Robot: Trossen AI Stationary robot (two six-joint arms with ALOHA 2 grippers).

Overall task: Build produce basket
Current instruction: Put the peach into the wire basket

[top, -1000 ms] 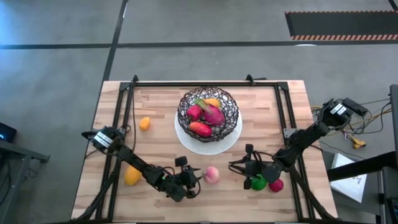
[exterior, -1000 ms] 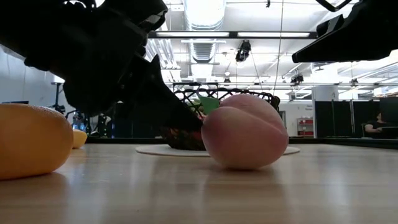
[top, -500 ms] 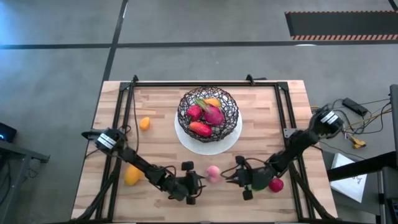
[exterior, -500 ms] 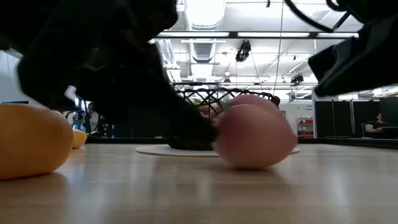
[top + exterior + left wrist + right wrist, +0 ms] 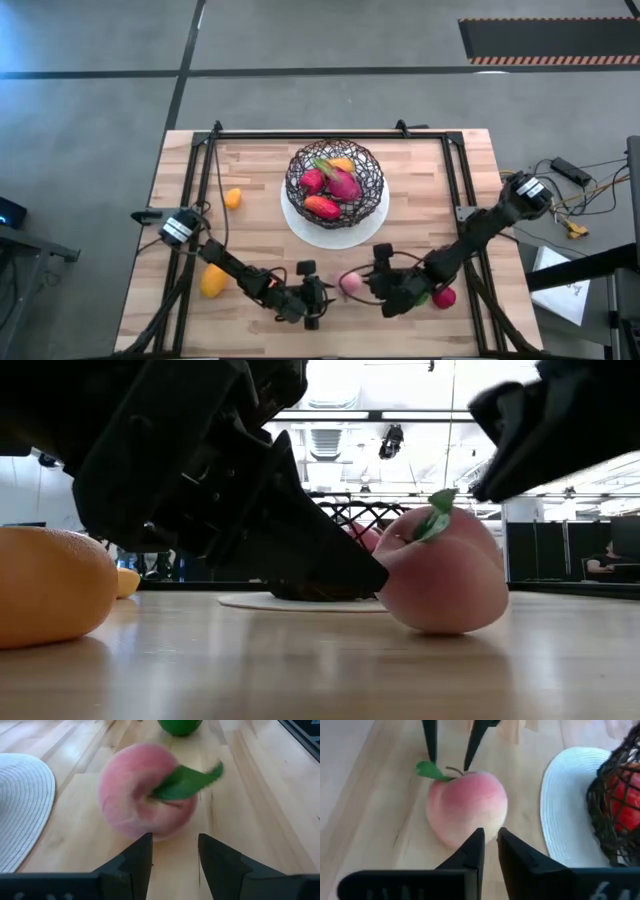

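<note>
My right gripper's fingers [image 5: 491,838] should open wide for the peach, around its sides [image 5: 466,809], while my left gripper backs away, because those fingers are too close together for it.
A pink peach [image 5: 350,284] with a green leaf [image 5: 436,520] lies on the table near its front edge, between my two grippers. My left gripper [image 5: 174,845] is open and low at the peach's left side. My right gripper [image 5: 490,837], open by only a narrow slit, hangs over the peach's right side, tilted down. The black wire basket [image 5: 335,178] stands on a white plate [image 5: 300,222] at mid-table and holds red, magenta, orange and green produce. My left gripper has the tip of one finger [image 5: 372,572] against the peach's lower left side [image 5: 150,832]; the peach lies beyond the open fingers, not between them. The fingers come slanting down from the table's left. The peach rests on the table. My right gripper is close over the peach; whether it touches, I cannot tell.
A green fruit [image 5: 415,296] and a magenta one [image 5: 445,296] lie under my right arm. A yellow-orange fruit [image 5: 212,282] lies by my left arm, and a small orange [image 5: 233,198] lies farther back on the left. Bare wood lies in front of the plate.
My left gripper has crept toward the table's right and shoved the peach that way; the peach has rolled so its leaf now points up. My right gripper has left the green fruit, come lower, tipped down and swung left to the peach.
</note>
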